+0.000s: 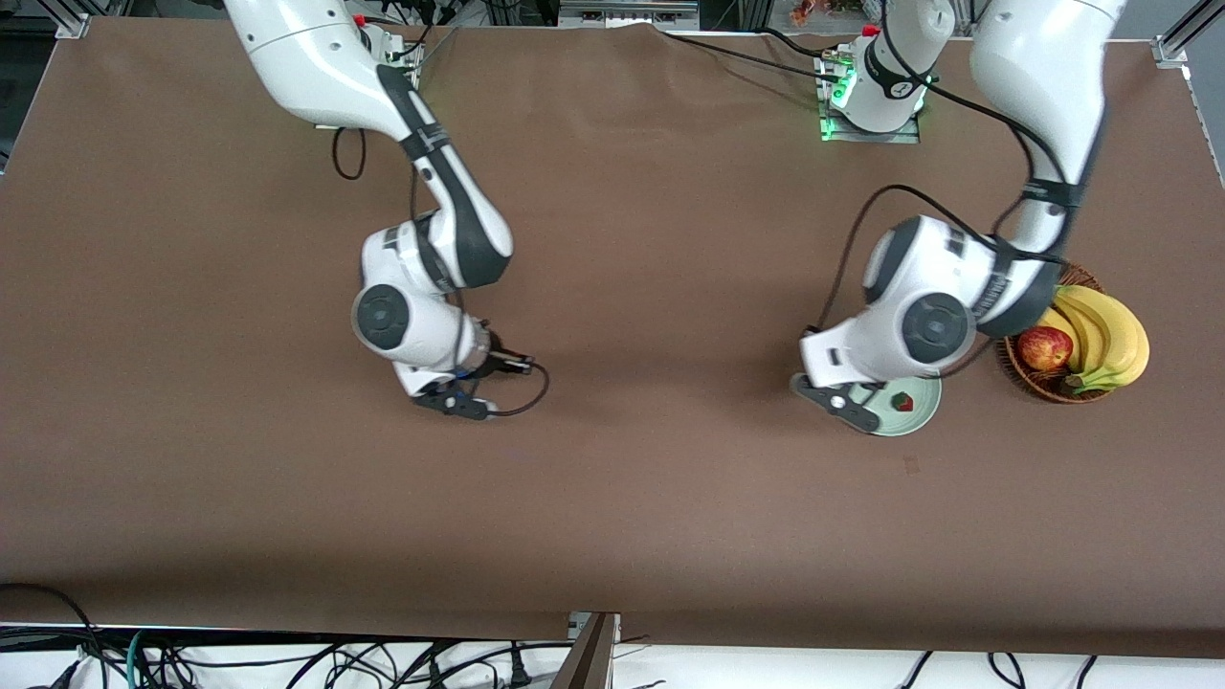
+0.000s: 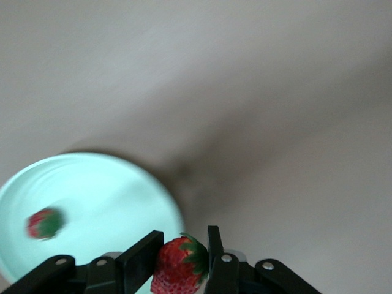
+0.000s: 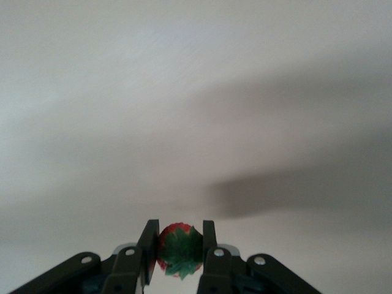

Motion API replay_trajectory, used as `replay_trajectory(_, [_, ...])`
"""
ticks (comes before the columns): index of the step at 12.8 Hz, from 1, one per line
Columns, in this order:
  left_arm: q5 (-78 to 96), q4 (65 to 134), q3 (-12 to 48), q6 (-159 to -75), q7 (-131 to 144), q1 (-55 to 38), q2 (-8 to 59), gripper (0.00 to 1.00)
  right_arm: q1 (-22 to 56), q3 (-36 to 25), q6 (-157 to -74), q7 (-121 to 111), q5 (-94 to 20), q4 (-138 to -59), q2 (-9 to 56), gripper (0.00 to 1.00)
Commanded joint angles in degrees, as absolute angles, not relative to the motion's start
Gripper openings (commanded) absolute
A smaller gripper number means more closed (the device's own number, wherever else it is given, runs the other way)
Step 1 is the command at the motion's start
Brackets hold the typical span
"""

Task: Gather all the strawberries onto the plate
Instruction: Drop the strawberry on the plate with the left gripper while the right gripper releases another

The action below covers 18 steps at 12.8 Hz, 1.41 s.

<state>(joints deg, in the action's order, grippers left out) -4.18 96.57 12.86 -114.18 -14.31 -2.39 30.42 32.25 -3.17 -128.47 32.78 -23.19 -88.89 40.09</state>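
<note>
Next, my right gripper puts the strawberry down midway so my left gripper can fetch it, because my right gripper's strawberry is far from the plate under my left gripper.
My left gripper is shut on a red strawberry with a green cap. It holds the berry just over the rim of the pale mint plate. A second strawberry lies in the plate. In the front view the left hand hangs over the plate at its edge toward the right arm's end, and the lying strawberry shows there. My right gripper is shut on a third strawberry, above bare brown table. Its hand is mid-table, well apart from the plate.
A brown wicker basket with bananas and a red apple stands beside the plate toward the left arm's end. A small dark mark lies on the cloth nearer the front camera than the plate.
</note>
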Motion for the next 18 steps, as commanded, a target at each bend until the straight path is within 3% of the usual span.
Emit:
replay_trajectory(1, [-5.5,98.9,13.7,-115.4,-18.8,1.2,31.8,0.00,37.1,-1.1,-133.8,47.0,-23.7,-80.4,47.4,0.15])
replay_trajectory(2, [-7.0,99.6,13.7,-116.6,-19.2,2.1,32.6,0.08,39.8,-1.1,-137.9,51.9,-23.7,-78.9,50.0,0.18])
replay_trajectory(3, [-8.5,99.6,13.8,-117.2,-19.3,2.6,33.1,0.58,42.5,-1.1,-142.4,56.4,-23.6,-76.8,52.5,0.18])
replay_trajectory(4, [-8.6,99.4,13.8,-117.3,-19.3,3.0,33.2,1.00,44.4,-1.1,-145.1,60.6,-23.5,-74.6,54.9,0.26])
replay_trajectory(5, [-8.6,99.4,13.8,-117.2,-19.4,3.1,32.9,1.00,46.4,-1.5,-145.6,64.2,-23.3,-72.1,56.6,0.33])
replay_trajectory(6, [-8.6,99.1,14.0,-116.7,-19.3,2.9,32.5,1.00,47.0,-2.2,-145.5,66.6,-23.1,-70.9,56.8,0.58])
replay_trajectory(7, [-8.6,99.0,14.2,-116.6,-19.2,2.9,31.6,1.00,47.1,-2.2,-145.4,67.9,-23.1,-70.9,56.4,0.91])
replay_trajectory(8, [-8.6,98.9,14.4,-116.5,-19.2,2.8,30.2,1.00,47.3,-2.3,-145.2,68.3,-22.7,-70.9,56.1,1.00])
replay_trajectory(10, [-7.7,98.6,15.1,-114.6,-18.2,2.3,28.1,1.00,46.9,-3.4,-142.6,67.9,-21.4,-70.9,54.2,1.00])
replay_trajectory(14, [0.1,98.1,20.7,-111.1,-5.4,2.3,27.3,1.00,46.1,-12.2,-125.8,55.6,-19.9,-70.8,46.3,1.00])
replay_trajectory(18, [1.8,98.7,23.3,-121.0,12.9,-4.5,30.6,1.00,45.2,-24.2,-104.3,42.7,-19.8,-71.8,36.1,1.00])
